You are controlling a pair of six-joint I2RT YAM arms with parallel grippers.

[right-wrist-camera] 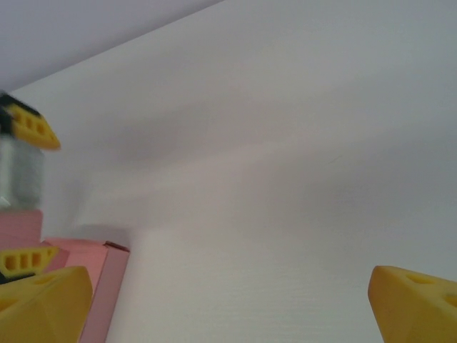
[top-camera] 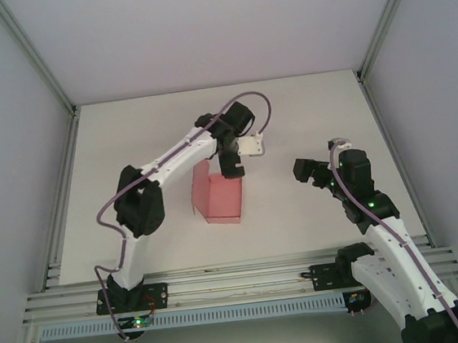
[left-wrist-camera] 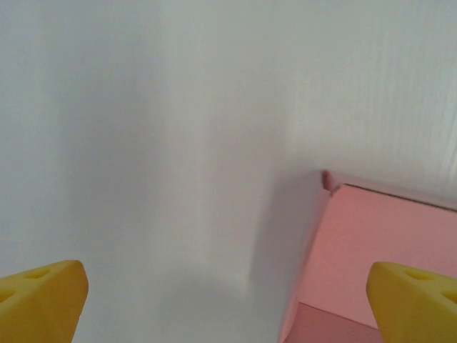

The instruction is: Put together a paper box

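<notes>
I should turn the paper box by its far edge (top-camera: 216,174) with my right gripper until the upright side is at the far end, away from my base, because the paper box's upright side (top-camera: 200,187) is on my left gripper's side.
The paper box (top-camera: 218,197) is pink card, partly folded up, with an upright wall on its left and back sides and its top open, standing mid-table. My left gripper (top-camera: 231,171) hangs open over the box's back right corner and holds nothing. In the left wrist view its yellow fingertips (left-wrist-camera: 43,300) stand far apart, and the box's corner and inner wall (left-wrist-camera: 371,250) lie toward the right one. My right gripper (top-camera: 304,172) is open to the right of the box, apart from it. The right wrist view shows the box's edge (right-wrist-camera: 107,279) at lower left beside the left gripper's fingers (right-wrist-camera: 32,128).
The white table (top-camera: 128,149) is bounded by grey walls and aluminium frame rails (top-camera: 60,197) on the left, right and near sides. Bare tabletop lies behind the box and between the box and the right arm.
</notes>
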